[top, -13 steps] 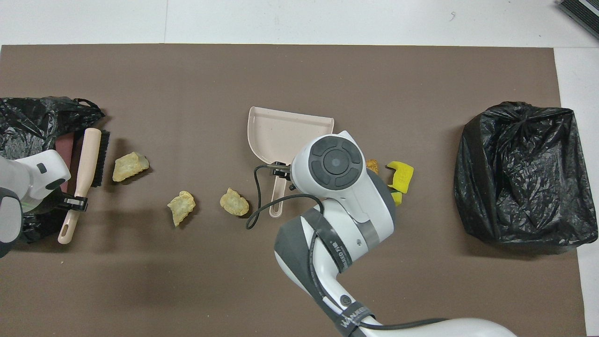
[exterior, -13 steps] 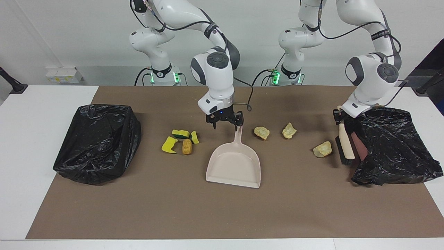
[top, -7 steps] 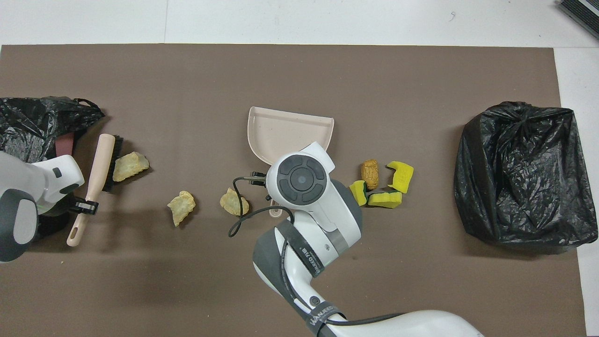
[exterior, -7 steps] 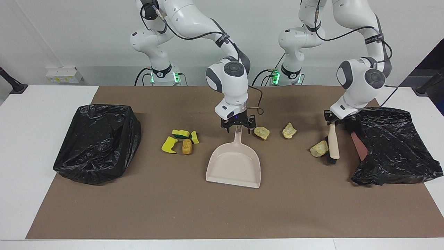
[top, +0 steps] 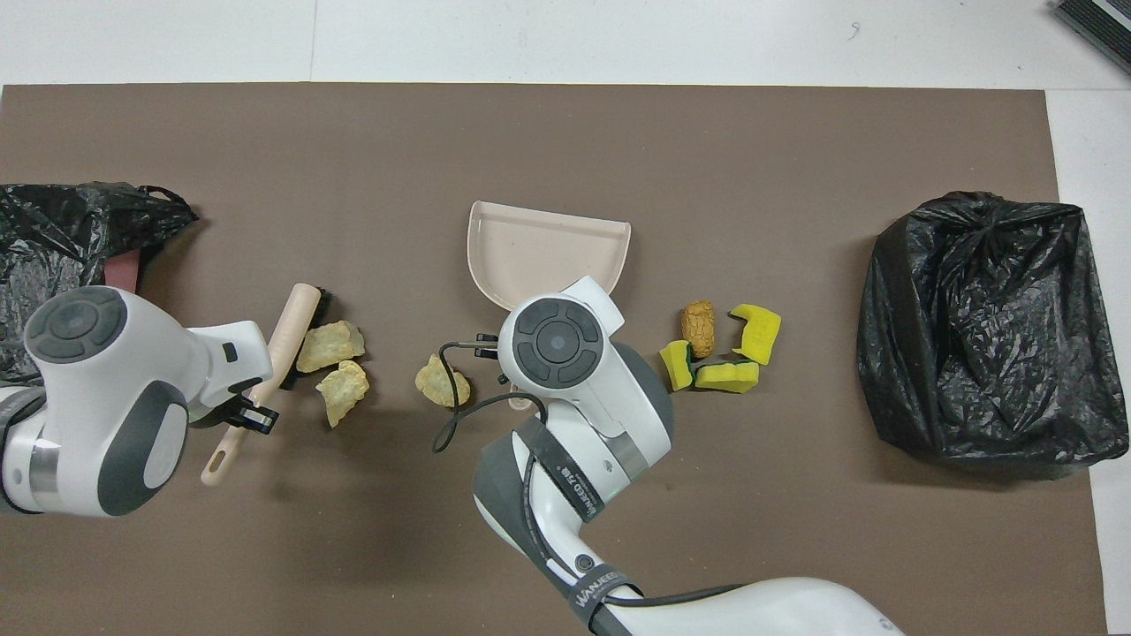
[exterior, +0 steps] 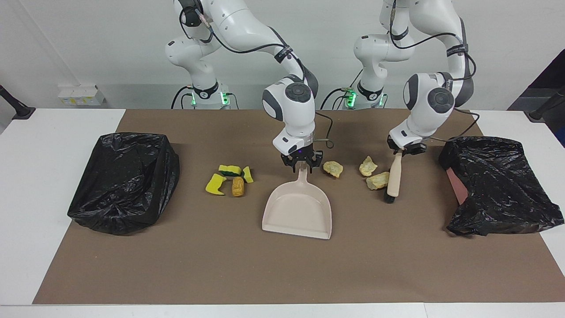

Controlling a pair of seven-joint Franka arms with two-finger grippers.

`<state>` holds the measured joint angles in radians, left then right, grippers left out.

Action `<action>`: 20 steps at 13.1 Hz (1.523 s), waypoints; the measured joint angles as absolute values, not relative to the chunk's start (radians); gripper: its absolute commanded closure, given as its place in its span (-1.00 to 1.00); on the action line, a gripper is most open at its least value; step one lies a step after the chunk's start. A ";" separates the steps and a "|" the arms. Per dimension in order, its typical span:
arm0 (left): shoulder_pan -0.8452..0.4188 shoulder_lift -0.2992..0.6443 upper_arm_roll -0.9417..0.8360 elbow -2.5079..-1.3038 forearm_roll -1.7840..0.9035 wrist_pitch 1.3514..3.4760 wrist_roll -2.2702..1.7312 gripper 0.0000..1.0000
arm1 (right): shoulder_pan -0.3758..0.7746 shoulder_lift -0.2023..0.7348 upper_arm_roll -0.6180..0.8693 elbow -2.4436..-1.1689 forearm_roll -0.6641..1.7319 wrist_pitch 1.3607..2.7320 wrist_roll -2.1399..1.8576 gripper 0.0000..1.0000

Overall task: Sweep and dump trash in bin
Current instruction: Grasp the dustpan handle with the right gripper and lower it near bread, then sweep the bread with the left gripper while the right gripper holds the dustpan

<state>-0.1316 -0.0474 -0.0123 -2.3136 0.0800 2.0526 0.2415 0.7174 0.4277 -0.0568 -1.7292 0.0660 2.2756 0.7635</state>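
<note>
The dustpan's open edge [exterior: 296,234] points away from the pale lumps, so the robot's right gripper should turn the dustpan toward the lumps [exterior: 377,181] while the left gripper sweeps them in.
My right gripper [exterior: 302,166] is closing on the top of the beige dustpan's [exterior: 298,212] handle; the pan lies flat mid-mat. My left gripper [exterior: 404,151] is shut on the brush [exterior: 394,176], whose bristles touch a pale-yellow lump [exterior: 378,180]. Two more pale lumps [exterior: 367,166] [exterior: 333,168] lie between brush and dustpan handle. Yellow sponge bits [exterior: 230,169] [exterior: 215,184] and an orange-brown lump [exterior: 238,186] sit between the dustpan and the black-bagged bin [exterior: 126,181]. In the overhead view the right wrist hides its fingers.
A crumpled black bag [exterior: 499,185] with a reddish object under it lies at the left arm's end of the brown mat [exterior: 282,274]. White table [exterior: 44,198] borders the mat.
The left arm dragged the brush toward the dustpan, pushing one pale lump up beside another. The right gripper moved over the dustpan handle, lowered and began closing on it.
</note>
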 measured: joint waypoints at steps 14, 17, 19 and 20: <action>-0.216 -0.126 0.012 -2.350 0.018 1.938 -0.011 1.00 | 0.519 0.160 -0.061 -1.715 0.066 1.860 -0.076 1.00; -0.218 -0.158 0.006 -2.398 0.014 1.956 -0.057 1.00 | 0.511 0.090 -0.061 -1.804 0.064 1.808 -0.391 1.00; -0.229 -0.168 0.000 -2.415 -0.013 1.985 -0.085 1.00 | 0.481 0.072 -0.062 -1.871 0.064 1.816 -0.624 1.00; -0.241 -0.169 -0.002 -2.425 -0.026 2.008 -0.101 1.00 | 0.471 0.070 -0.062 -1.890 0.064 1.828 -0.689 1.00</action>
